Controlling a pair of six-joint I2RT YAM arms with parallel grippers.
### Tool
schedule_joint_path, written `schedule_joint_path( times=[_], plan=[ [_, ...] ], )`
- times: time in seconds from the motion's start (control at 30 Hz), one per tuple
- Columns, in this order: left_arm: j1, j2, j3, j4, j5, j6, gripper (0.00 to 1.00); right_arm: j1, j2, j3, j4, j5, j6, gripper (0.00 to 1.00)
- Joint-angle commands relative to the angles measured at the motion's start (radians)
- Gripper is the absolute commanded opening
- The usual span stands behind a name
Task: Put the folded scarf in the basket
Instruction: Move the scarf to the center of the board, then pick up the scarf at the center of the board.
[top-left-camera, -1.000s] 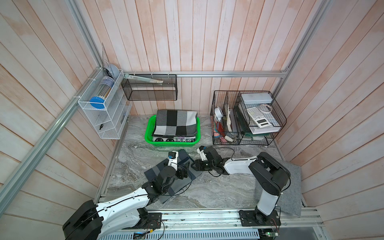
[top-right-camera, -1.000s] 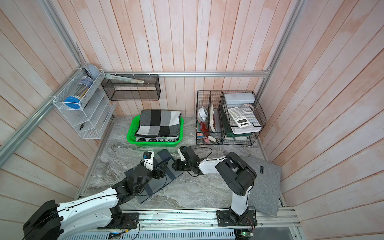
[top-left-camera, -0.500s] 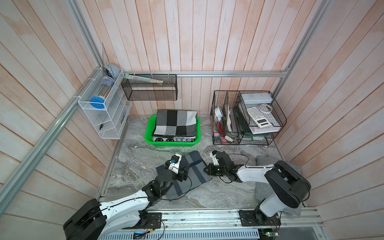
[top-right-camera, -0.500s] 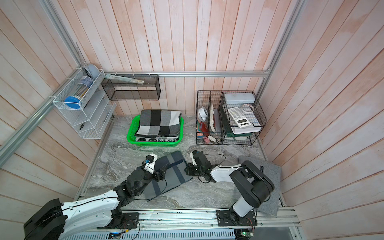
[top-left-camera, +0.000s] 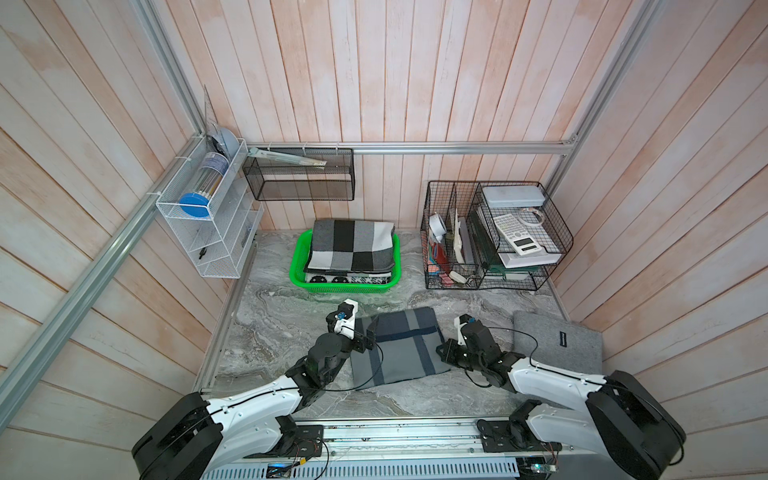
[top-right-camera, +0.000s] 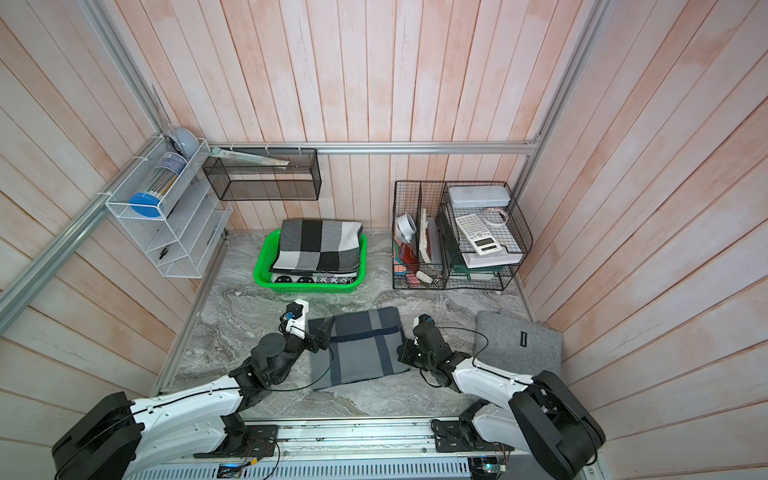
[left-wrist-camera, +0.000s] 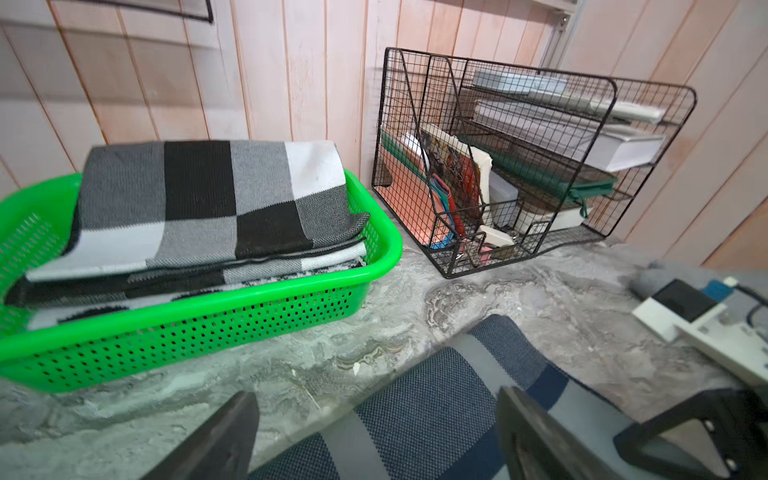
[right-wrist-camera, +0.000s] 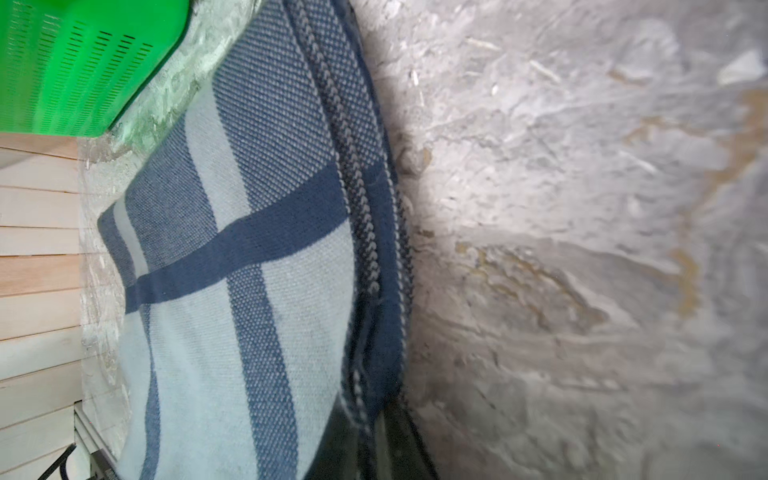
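Note:
Both my grippers are to lift the folded scarf (top-left-camera: 401, 345), which will keep its layers together, since the scarf's far edge is a smooth rounded fold (left-wrist-camera: 436, 372).
The folded scarf (top-left-camera: 401, 349) (top-right-camera: 361, 349), blue-grey with dark stripes, lies flat on the marble table in front of the green basket (top-left-camera: 297, 266) (top-right-camera: 262, 262). My left gripper (top-left-camera: 371, 338) (left-wrist-camera: 374, 399) stands open, its fingers hovering above the left edge of the scarf (left-wrist-camera: 436, 415). My right gripper (top-left-camera: 442, 353) (right-wrist-camera: 374, 428) is shut on the right edge of the scarf (right-wrist-camera: 249, 270), with the knitted hem pinched between its fingers. In the left wrist view the basket (left-wrist-camera: 208, 316) holds a folded black, white and grey checked cloth (left-wrist-camera: 199, 199) that rises above its rim.
A black wire organiser (top-left-camera: 490, 232) with a calculator and books stands at the back right. A grey felt mat (top-left-camera: 557, 345) lies behind my right forearm. A white wire rack (top-left-camera: 208, 224) and a black mesh shelf (top-left-camera: 299, 174) hang on the walls.
The scarf has slid to the right across the table with my right gripper on its edge. My left gripper stayed nearly in place near its left side, still open.

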Motion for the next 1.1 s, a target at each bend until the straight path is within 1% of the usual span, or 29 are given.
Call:
schedule_joint_path(
  times=[0.0,0.03,0.07,0.1,0.13,0.17,0.2,0.27,0.37,0.43,0.5,0.6,0.63,0.73,0.83,0.93,1.07],
  plan=[
    [0.006,-0.027,-0.035,0.027,-0.006,-0.219,0.98,0.002,-0.103,-0.041,-0.078,0.044,0.037,0.32],
    [0.008,-0.045,-0.049,0.031,-0.024,-0.256,1.0,0.003,-0.144,-0.051,-0.086,0.044,0.036,0.42],
    [0.009,-0.061,-0.052,0.009,-0.044,-0.289,1.0,0.003,-0.182,-0.059,-0.094,0.048,0.033,0.52],
    [0.014,-0.074,-0.051,-0.014,-0.053,-0.309,1.0,0.002,-0.21,-0.065,-0.092,0.055,0.028,0.57],
    [0.018,-0.082,-0.043,-0.052,-0.061,-0.335,1.0,0.001,-0.241,-0.071,-0.086,0.068,0.011,0.62],
    [0.026,-0.082,-0.027,-0.104,-0.059,-0.363,1.0,0.0,-0.268,-0.073,-0.081,0.09,0.005,0.65],
    [0.032,-0.078,-0.017,-0.128,-0.045,-0.38,1.0,-0.01,-0.289,-0.071,-0.082,0.098,-0.012,0.69],
    [0.035,-0.054,0.001,-0.178,-0.029,-0.419,1.0,-0.068,-0.312,-0.052,-0.078,0.081,-0.059,0.75],
    [0.045,-0.003,0.015,-0.209,-0.017,-0.47,1.0,-0.204,-0.264,-0.013,-0.022,-0.061,-0.111,0.76],
    [0.054,0.032,0.003,-0.186,-0.013,-0.502,1.0,-0.255,-0.19,0.016,0.036,-0.136,-0.139,0.76],
    [0.084,0.066,-0.003,-0.178,-0.012,-0.556,1.0,-0.267,-0.086,0.06,0.08,-0.18,-0.177,0.76],
    [0.157,0.121,-0.016,-0.137,0.059,-0.637,1.0,-0.277,0.069,0.157,0.066,-0.208,-0.185,0.76],
    [0.164,0.136,-0.023,-0.107,0.077,-0.645,1.0,-0.281,0.118,0.193,0.044,-0.216,-0.199,0.76],
    [0.17,0.172,0.001,-0.134,0.071,-0.654,0.99,-0.288,0.241,0.267,0.032,-0.265,-0.279,0.76],
    [0.173,0.223,0.031,-0.155,0.097,-0.642,0.99,-0.289,0.344,0.303,0.055,-0.277,-0.279,0.75],
    [0.175,0.27,0.059,-0.179,0.114,-0.637,0.97,-0.288,0.402,0.323,0.057,-0.254,-0.277,0.74],
    [0.177,0.325,0.076,-0.184,0.131,-0.658,0.95,-0.286,0.425,0.329,0.048,-0.226,-0.279,0.74]
  ],
)
